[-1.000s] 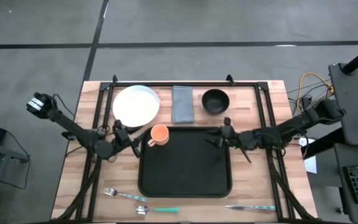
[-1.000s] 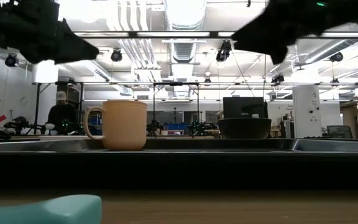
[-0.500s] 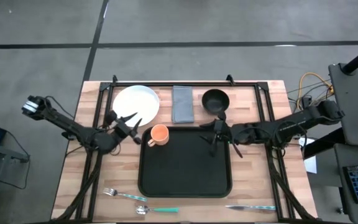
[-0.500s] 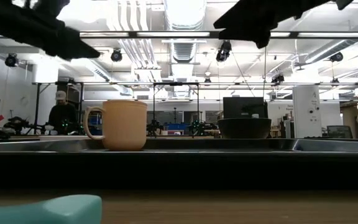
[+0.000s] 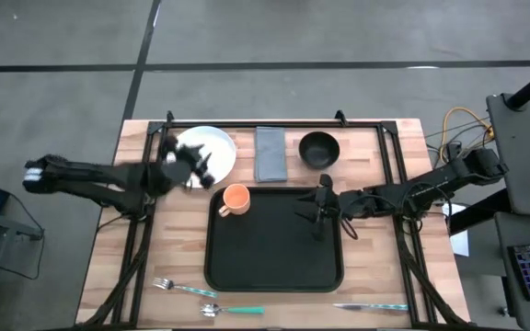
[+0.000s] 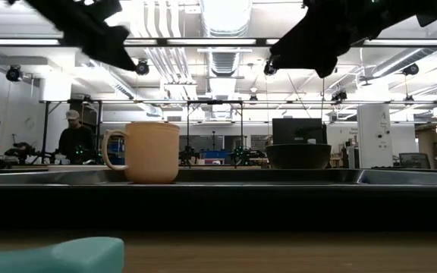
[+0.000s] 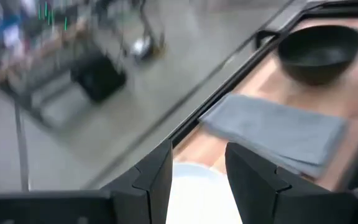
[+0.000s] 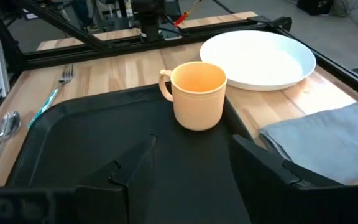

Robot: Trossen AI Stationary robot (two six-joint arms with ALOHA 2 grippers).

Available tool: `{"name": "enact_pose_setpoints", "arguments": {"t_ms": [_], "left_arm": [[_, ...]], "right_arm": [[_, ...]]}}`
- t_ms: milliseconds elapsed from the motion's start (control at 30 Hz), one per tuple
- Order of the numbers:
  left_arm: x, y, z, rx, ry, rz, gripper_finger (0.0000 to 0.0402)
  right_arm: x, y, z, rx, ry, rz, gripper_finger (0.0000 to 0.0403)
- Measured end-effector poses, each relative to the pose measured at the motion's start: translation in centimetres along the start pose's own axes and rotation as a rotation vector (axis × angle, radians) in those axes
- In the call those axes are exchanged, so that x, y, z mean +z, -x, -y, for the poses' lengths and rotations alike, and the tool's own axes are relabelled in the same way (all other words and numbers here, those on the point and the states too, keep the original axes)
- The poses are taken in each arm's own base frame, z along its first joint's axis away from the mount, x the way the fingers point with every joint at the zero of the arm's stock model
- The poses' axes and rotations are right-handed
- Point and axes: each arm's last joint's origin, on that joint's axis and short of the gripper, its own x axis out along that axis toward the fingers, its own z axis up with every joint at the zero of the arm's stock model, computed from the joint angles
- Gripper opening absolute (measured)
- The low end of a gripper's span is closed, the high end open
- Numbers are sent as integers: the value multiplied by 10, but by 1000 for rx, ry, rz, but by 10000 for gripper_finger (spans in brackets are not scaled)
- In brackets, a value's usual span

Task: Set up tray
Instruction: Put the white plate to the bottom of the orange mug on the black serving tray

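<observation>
Next, I pull my left gripper back, aim it down and pinch the plate's near rim [image 5: 197, 187], because the gripper is tilted over the white plate's middle [image 5: 213, 151] toward the napkin.
The black tray [image 5: 274, 241] lies mid-table. An orange mug [image 5: 236, 199] stands upright on its base in the tray's far left corner, also in the right wrist view as the mug [image 8: 197, 93]. The white plate [image 5: 212, 147], grey folded napkin [image 5: 270, 153] and black bowl [image 5: 319, 148] rest on the table along the far edge. My left gripper [image 5: 194, 166] hovers open over the plate's near part; the plate [image 7: 197, 196] shows between its fingers. My right gripper [image 5: 316, 210] hangs open over the tray's far right part, pointing at the mug.
A fork [image 5: 167, 286], a teal-handled spoon [image 5: 233, 311] and a teal-handled knife [image 5: 371, 307] lie on the wood along the near edge. Black frame rails [image 5: 389, 165] run along both sides and the far edge. A person [image 6: 72, 140] is far off in the room.
My left gripper has moved from beside the mug toward the far edge and upward, and now hangs over the plate. My right gripper has shifted a little toward the table's left over the tray. The mug and the other things have stayed put.
</observation>
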Motion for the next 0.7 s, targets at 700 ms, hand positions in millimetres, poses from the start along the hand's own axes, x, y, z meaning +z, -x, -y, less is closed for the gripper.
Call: {"name": "enact_pose_setpoints", "arguments": {"t_ms": [700], "left_arm": [[7,-91,-29,-540,-402,-919,120]], "right_arm": [[-4,0,1,-7,64,-11,190]]}}
